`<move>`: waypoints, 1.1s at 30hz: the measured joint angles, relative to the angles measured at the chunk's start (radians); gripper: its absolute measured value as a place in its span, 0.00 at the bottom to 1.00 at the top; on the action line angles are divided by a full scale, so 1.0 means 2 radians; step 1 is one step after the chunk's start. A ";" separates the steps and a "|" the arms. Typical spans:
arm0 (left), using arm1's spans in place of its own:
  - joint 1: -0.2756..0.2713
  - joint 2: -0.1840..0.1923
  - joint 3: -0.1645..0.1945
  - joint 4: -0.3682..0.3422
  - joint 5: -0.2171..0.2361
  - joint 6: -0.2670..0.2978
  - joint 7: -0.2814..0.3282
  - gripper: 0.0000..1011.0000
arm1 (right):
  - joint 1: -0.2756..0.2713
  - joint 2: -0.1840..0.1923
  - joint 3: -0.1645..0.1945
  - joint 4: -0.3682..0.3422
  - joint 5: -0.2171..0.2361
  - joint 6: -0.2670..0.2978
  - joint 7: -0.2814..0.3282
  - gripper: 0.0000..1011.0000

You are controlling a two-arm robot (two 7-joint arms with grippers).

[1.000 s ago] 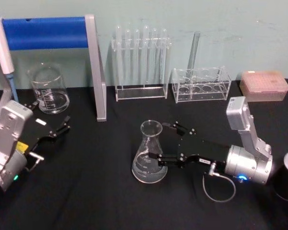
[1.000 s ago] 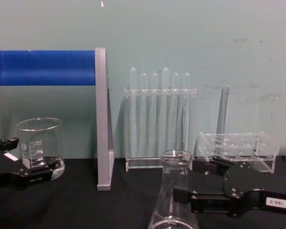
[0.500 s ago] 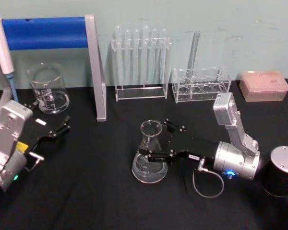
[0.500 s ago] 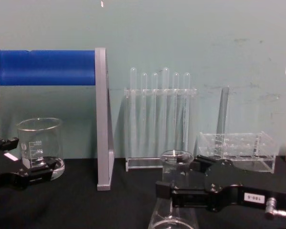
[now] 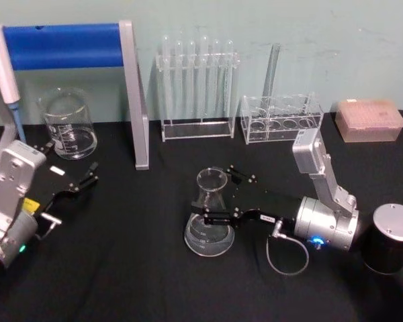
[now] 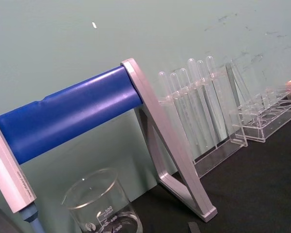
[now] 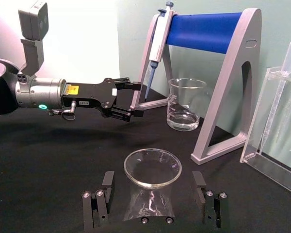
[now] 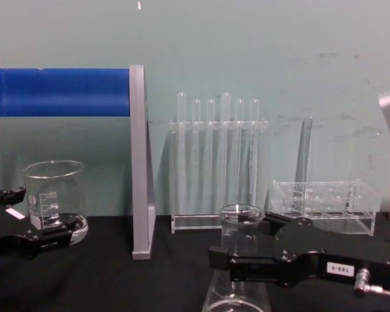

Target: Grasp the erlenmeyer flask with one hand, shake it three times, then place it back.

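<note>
A pale curved line can be seen low inside the erlenmeyer flask, so I expect clear liquid in the flask's base when I lift the flask.
The erlenmeyer flask stands upright on the black table, clear glass with a wide base and narrow neck. My right gripper reaches in from the right and is open, one finger on each side of the flask's neck. In the right wrist view the flask sits between the two fingers, with a gap on both sides. From the chest view the flask rises just behind the black right gripper. My left gripper hangs open at the table's left, away from the flask.
A glass beaker stands at the back left under a blue pipette stand. A test tube rack, a second clear rack and a pink tip box line the back. The black cylinder at right is part of my right arm.
My right gripper has slid leftward, so its open fingers now straddle the flask more fully. The flask and the left arm have not moved.
</note>
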 joint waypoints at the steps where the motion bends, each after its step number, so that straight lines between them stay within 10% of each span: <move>1: 0.000 0.000 0.000 0.000 0.000 0.000 0.000 0.99 | 0.000 0.000 0.000 0.000 0.000 0.000 0.000 0.99; 24: 0.000 0.000 0.000 0.000 0.000 0.000 0.000 0.99 | -0.001 0.001 0.000 -0.001 0.001 -0.001 0.002 0.99; 33: 0.000 0.000 0.000 0.000 0.000 0.000 0.000 0.99 | -0.001 0.001 0.000 -0.001 0.001 -0.001 0.002 0.82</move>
